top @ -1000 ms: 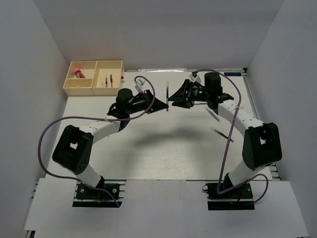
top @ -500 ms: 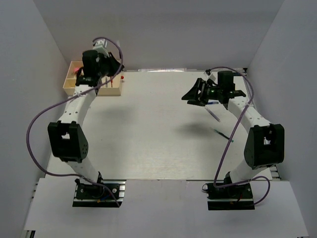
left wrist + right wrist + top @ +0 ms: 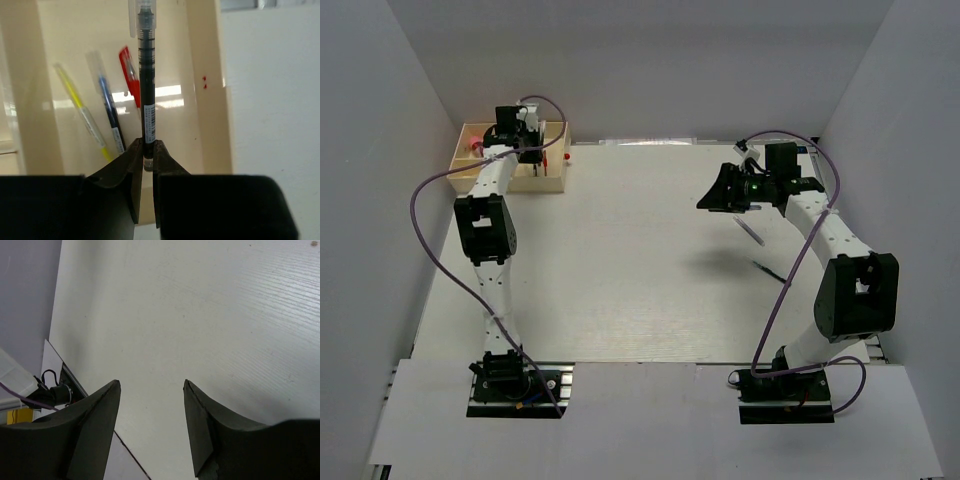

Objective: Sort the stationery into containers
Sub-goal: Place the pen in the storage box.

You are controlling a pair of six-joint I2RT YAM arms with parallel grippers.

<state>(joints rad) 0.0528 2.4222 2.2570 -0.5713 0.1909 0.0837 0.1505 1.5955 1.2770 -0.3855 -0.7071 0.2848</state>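
The light pen (image 3: 749,231) is far across from the cream tray, so the robot's right gripper should pick up the pen and hand it to the left gripper midway (image 3: 668,192).
My left gripper (image 3: 147,150) is shut on the lower end of a dark clear-capped pen (image 3: 146,75). It holds the pen over the larger compartment of the cream tray (image 3: 202,75). Inside that compartment lie a yellow-green pen (image 3: 82,112), a blue pen (image 3: 107,107) and a red pen (image 3: 131,80). From above, the left gripper (image 3: 527,152) is over the tray (image 3: 548,182) at the back left, and a pink cylinder (image 3: 476,146) sits in a small compartment. My right gripper (image 3: 715,197) hangs open over the right side of the table, its fingers (image 3: 107,405) holding nothing.
Three more pens lie on the table at the right, a blue one, a light one (image 3: 750,229) and a dark one (image 3: 769,272), below the right gripper. A tiny red knob (image 3: 567,157) sticks out of the tray's right side. Grey walls close in the table on three sides.
The two grippers met at the table's middle with the dark pen between them. The left arm then swung to the tray with the pen. The right gripper drew back to the right.
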